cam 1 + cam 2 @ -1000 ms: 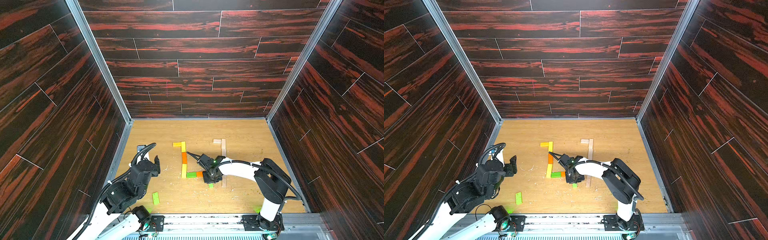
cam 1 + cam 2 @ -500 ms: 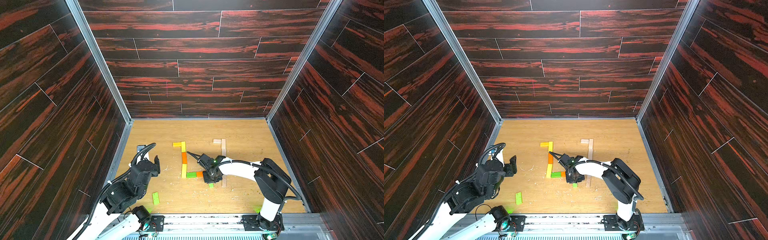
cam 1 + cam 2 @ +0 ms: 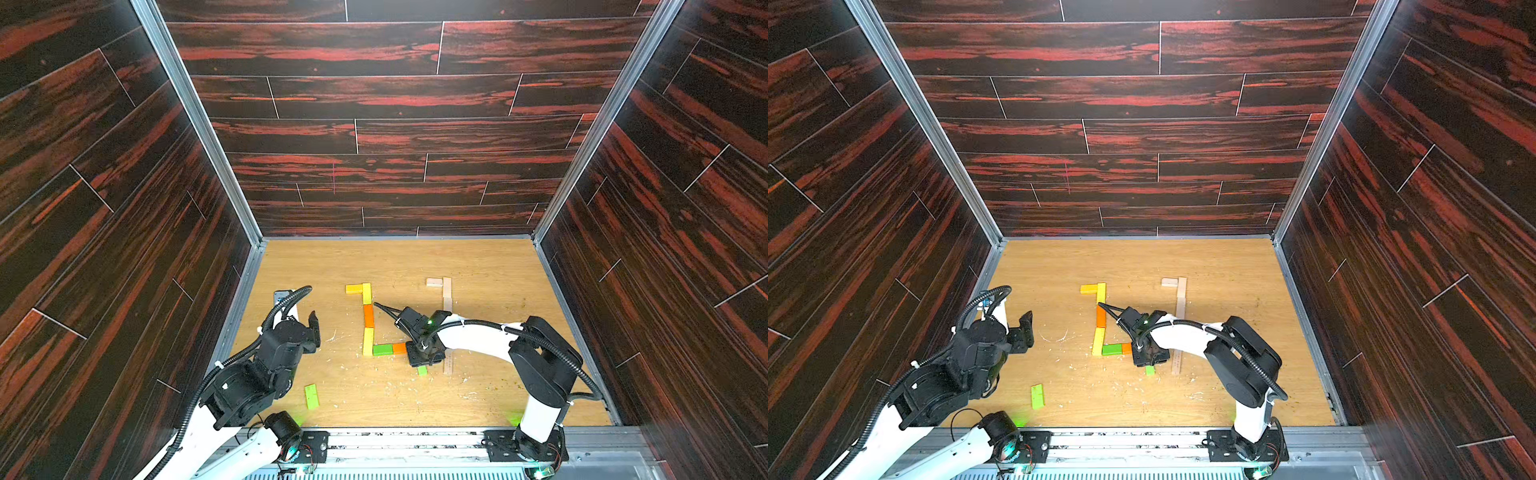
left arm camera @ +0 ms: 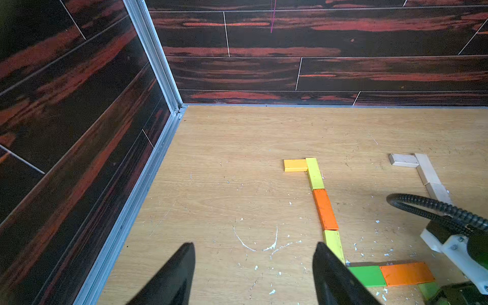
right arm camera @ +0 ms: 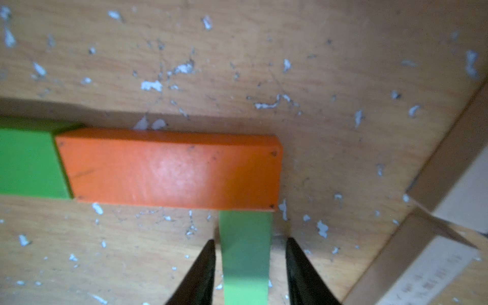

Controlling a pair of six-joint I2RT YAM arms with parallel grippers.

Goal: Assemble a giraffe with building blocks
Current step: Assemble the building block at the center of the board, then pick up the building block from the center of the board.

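Next, I pick up the loose green block [image 3: 311, 396] with my left gripper and put it against the lower yellow block's end [image 3: 368, 353], because the green block lies far from my right gripper.
The building blocks lie flat on the wooden floor. A coloured line runs from a yellow block [image 3: 354, 288] down through an orange one [image 3: 368, 316] to a green [image 3: 382, 349] and an orange block [image 3: 400, 348]. In the right wrist view a light green block [image 5: 244, 253] butts against that orange block [image 5: 171, 171]. My right gripper [image 5: 250, 240] straddles it, open, with a gap on each side. My left gripper [image 4: 254, 244] hangs open and empty over bare floor, left of the line.
A loose green block [image 3: 311, 396] lies near the front, by the left arm. Pale wood blocks [image 3: 447, 291] form a second line to the right, passing under the right arm. Dark panelled walls close in three sides. White flecks litter the floor.
The right gripper's jaws have parted and let go of the light green block, which now rests on the floor. The left arm has not moved.
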